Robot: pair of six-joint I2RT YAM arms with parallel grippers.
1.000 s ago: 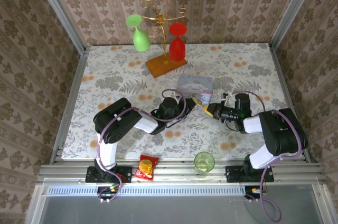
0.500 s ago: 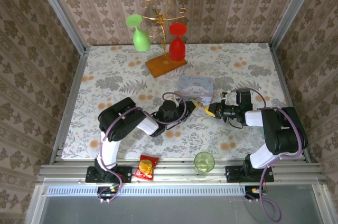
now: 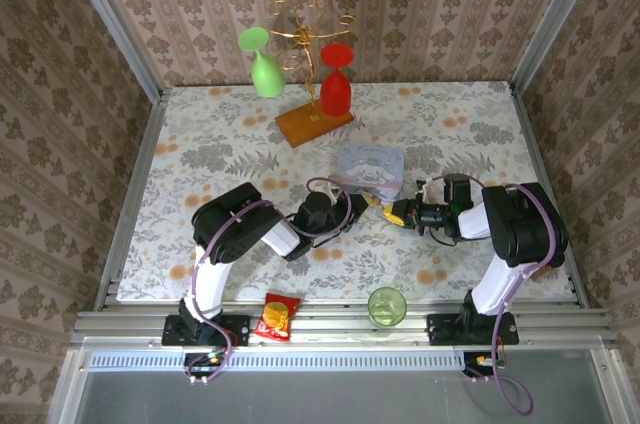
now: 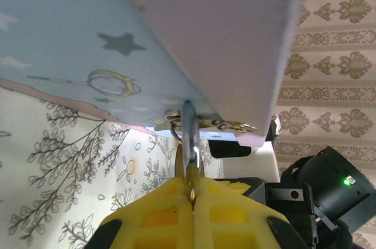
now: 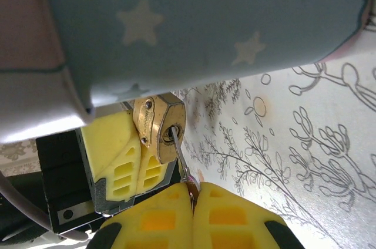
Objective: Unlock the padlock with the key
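The robot's left gripper holds the padlock only with its fingertips, so the robot should move the key back off the keyhole, open the left gripper and grip the padlock deeper (image 5: 162, 118).
The small brass padlock (image 5: 157, 127) hangs just under the edge of the pale-blue tin (image 5: 205, 20), its keyhole face turned toward the right wrist camera. My left gripper (image 4: 191, 189) is shut on the padlock, whose silver shackle (image 4: 187, 134) rises to the tin's metal hasp. The left arm's yellow fingers (image 5: 120, 155) sit beside the brass body. The thin silver key (image 5: 180, 158) runs from the keyhole to my right gripper (image 5: 192, 193), which is shut on its head. From above, the left gripper (image 3: 366, 201) and the right gripper (image 3: 394, 210) meet nose to nose below the tin (image 3: 370, 166).
A wire glass rack on a wooden base (image 3: 314, 124) holds a green glass (image 3: 263, 66) and a red glass (image 3: 336, 84) at the back. A green cup (image 3: 386, 306) and a red snack packet (image 3: 277, 316) lie at the near edge. Patterned walls enclose the table.
My right gripper has stayed nearly in place with the key, close up to the left gripper and the padlock. The left gripper has edged slightly toward the near edge, still in front of the tin.
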